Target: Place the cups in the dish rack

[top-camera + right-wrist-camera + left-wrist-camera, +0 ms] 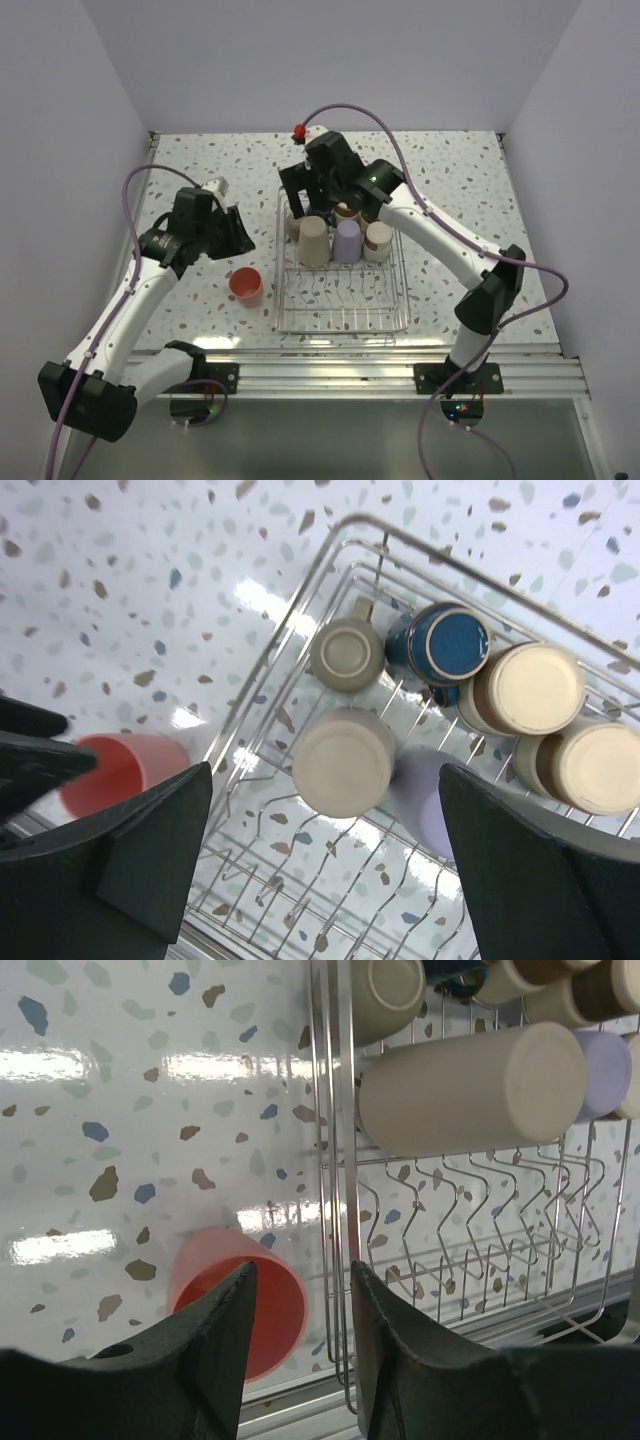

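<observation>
The coral-pink cup stands with its opening up (246, 285) beside the rack of upturned cups, so my left gripper should take the coral-pink cup's rim (241, 269) and offer its base to my right gripper.
The silver wire dish rack (343, 310) holds several upturned cups at its far end: a tall beige tumbler (314, 241), a lavender tumbler (347, 241), a tan cup (378, 240) and others behind them. In the right wrist view I see the beige tumbler (342, 762), lavender tumbler (430, 800), dark blue mug (450, 645), a small grey-tan mug (347, 654) and two tan cups (527, 687). A coral-pink cup (246, 286) stands on the table left of the rack. My left gripper (300, 1340) is open and empty above it (215, 1260). My right gripper (325, 860) is wide open and empty above the rack.
The rack's near half (470, 1250) holds only bare wire prongs. The speckled tabletop (190, 170) spreads left of and behind the rack. A metal rail (350, 372) runs along the near table edge. White walls close in the sides and back.
</observation>
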Controlling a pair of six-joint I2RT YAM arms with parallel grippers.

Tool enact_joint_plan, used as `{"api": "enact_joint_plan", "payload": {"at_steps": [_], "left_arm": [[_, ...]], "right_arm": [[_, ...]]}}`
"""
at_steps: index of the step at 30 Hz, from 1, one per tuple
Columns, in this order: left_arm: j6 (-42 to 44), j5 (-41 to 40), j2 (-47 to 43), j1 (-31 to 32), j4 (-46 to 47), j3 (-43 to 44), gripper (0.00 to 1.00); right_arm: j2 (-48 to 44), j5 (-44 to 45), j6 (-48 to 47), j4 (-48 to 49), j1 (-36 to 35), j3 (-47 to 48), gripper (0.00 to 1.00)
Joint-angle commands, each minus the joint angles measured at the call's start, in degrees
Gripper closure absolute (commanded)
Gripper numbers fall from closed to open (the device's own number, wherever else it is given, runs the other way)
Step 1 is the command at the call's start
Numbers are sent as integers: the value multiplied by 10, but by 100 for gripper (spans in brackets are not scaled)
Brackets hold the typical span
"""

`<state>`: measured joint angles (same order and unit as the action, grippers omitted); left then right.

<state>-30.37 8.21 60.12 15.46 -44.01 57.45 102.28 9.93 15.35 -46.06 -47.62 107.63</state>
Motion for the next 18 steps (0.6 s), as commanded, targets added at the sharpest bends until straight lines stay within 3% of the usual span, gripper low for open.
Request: {"api": "enact_joint_plan", "payload": {"at_steps": [1,11,18], "left_arm": [[-7,-37,9,42,-9,-11,54],[-37,-122,62,146,-26,-23,55],[-66,-186,93,166,-53,-24,58]], "right_arm": [[-59,17,7,-25,-3,45,1],[-138,31,25,-23,-3,-21,1],[-172,45,35,-19,-3,-68,1]]}}
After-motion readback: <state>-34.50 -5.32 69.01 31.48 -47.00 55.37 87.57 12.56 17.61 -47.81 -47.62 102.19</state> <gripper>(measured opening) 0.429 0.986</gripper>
